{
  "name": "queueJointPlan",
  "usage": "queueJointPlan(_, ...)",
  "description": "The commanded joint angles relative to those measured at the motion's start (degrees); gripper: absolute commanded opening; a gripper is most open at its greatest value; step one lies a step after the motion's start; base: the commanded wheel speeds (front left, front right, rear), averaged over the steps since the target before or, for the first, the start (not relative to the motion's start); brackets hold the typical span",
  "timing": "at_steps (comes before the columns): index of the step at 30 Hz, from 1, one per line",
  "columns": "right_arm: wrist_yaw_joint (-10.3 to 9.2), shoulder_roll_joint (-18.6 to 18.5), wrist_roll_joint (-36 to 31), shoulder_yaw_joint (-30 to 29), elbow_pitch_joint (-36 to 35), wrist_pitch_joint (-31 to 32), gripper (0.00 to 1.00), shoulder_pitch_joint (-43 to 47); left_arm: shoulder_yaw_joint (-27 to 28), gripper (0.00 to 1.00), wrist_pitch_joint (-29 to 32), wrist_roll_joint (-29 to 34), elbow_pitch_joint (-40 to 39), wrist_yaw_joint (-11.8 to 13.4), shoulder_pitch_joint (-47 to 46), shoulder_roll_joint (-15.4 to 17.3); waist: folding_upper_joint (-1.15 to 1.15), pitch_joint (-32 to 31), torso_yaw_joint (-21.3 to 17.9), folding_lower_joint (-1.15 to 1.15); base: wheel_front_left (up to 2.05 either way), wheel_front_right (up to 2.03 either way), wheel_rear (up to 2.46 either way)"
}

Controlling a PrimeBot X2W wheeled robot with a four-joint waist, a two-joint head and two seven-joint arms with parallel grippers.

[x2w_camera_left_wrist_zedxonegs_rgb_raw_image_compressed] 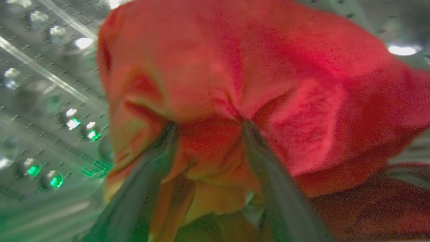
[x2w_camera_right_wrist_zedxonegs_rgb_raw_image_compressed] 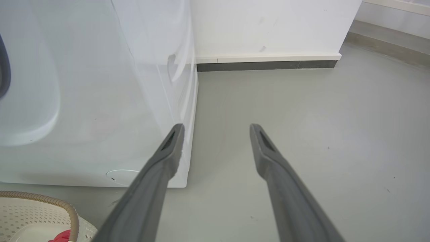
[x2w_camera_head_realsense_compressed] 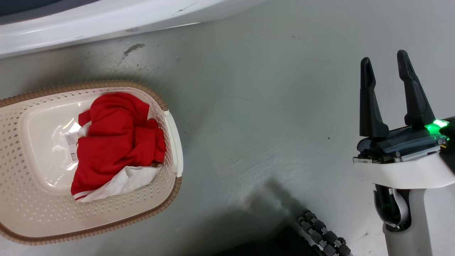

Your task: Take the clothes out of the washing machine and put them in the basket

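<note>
The red garment (x2w_camera_left_wrist_zedxonegs_rgb_raw_image_compressed: pixel 233 76) has shiny steel (x2w_camera_left_wrist_zedxonegs_rgb_raw_image_compressed: pixel 52 109) showing on both of its sides, so the robot should expect the drum to be empty when it pulls the garment out.
Inside the washing machine's steel drum (x2w_camera_left_wrist_zedxonegs_rgb_raw_image_compressed: pixel 43 101), a red garment (x2w_camera_left_wrist_zedxonegs_rgb_raw_image_compressed: pixel 268 67) from the clothes lies bunched up. My left gripper (x2w_camera_left_wrist_zedxonegs_rgb_raw_image_compressed: pixel 208 129) is pushed into it, jaws apart, with fabric bulging between the two fingers. The cream basket (x2w_camera_head_realsense_compressed: pixel 89 85) stands on the floor at the left, holding more red clothes (x2w_camera_head_realsense_compressed: pixel 117 142) and a white piece (x2w_camera_head_realsense_compressed: pixel 124 181); its rim (x2w_camera_right_wrist_zedxonegs_rgb_raw_image_compressed: pixel 50 201) also shows in the right wrist view. My right gripper (x2w_camera_head_realsense_compressed: pixel 384 58) hovers open and empty over bare floor, well right of the basket. It (x2w_camera_right_wrist_zedxonegs_rgb_raw_image_compressed: pixel 216 129) points past the washing machine's (x2w_camera_right_wrist_zedxonegs_rgb_raw_image_compressed: pixel 100 101) white front corner.
The washing machine's lower edge (x2w_camera_head_realsense_compressed: pixel 89 25) runs across the top left. Grey floor (x2w_camera_head_realsense_compressed: pixel 266 106) lies between basket and right arm. My base's roller wheel (x2w_camera_head_realsense_compressed: pixel 323 234) shows at the bottom. A white wall with a dark baseboard (x2w_camera_right_wrist_zedxonegs_rgb_raw_image_compressed: pixel 268 64) stands behind the machine.
</note>
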Motion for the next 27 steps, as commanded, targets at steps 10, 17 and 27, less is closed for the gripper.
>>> queueJointPlan(10,-0.04,0.1,0.5,-0.1,0.5,-0.1,1.0,-0.9,-3.5,0.0,-5.4,-1.5,-1.0,0.0,0.6,2.1,0.0,-0.5,-0.2,-0.01,0.0,0.0,0.0)
queueJointPlan(17,-0.04,0.1,-0.6,-0.2,1.2,-0.1,1.0,-0.4,-5.0,0.0,-12.4,-2.9,-0.2,0.0,2.6,1.7,0.0,-3.5,0.5,-0.01,0.0,0.0,0.0)
queueJointPlan(27,-0.04,0.1,-3.6,-2.5,2.7,-0.1,1.0,2.1,-6.8,0.0,-27.1,-7.7,-0.4,0.0,11.5,-2.6,0.0,-12.8,4.4,-0.01,0.0,0.0,0.0)
